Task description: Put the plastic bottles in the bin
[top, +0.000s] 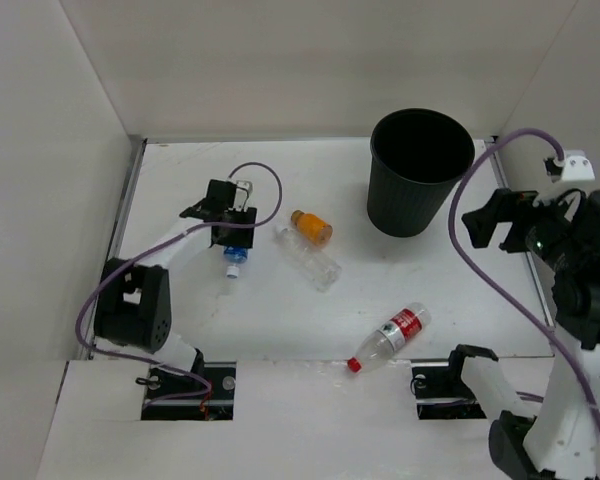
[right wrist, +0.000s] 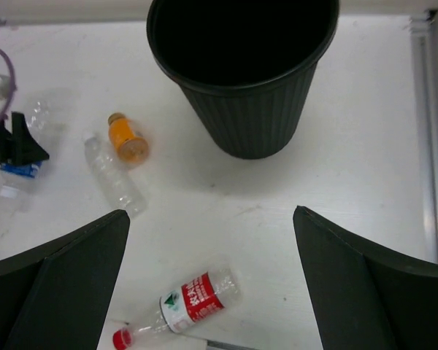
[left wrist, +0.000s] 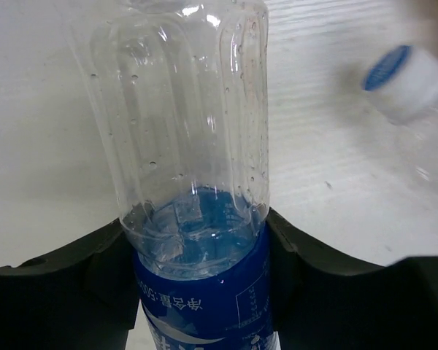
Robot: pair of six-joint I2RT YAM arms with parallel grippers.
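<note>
The robot's left gripper is holding the blue-label bottle [top: 236, 255] far from the black bin, so next the right gripper takes the bottle by its clear end [left wrist: 186, 109] next to the bin.
My left gripper [top: 230, 222] is shut on the clear bottle with the blue label [top: 236, 252], at the table's left middle. In the left wrist view both jaws press on the blue label [left wrist: 204, 302], and the clear body [left wrist: 186, 109] stretches away from them. The short orange bottle [top: 312, 228] and the plain clear bottle [top: 312, 260] lie side by side at the centre. The red-label, red-cap bottle [top: 392, 336] lies near the front edge. The black bin [top: 420, 172] stands upright at the back right. My right gripper [top: 492, 222] is open and empty, held high to the right of the bin; it also shows in the right wrist view [right wrist: 212, 219].
White walls close in the table on the left, back and right. The left arm's purple cable [top: 265, 175] loops above the left gripper. A blurred white-and-blue cap [left wrist: 400, 79] shows just right of the held bottle. The bin [right wrist: 244, 65] is empty and dark inside.
</note>
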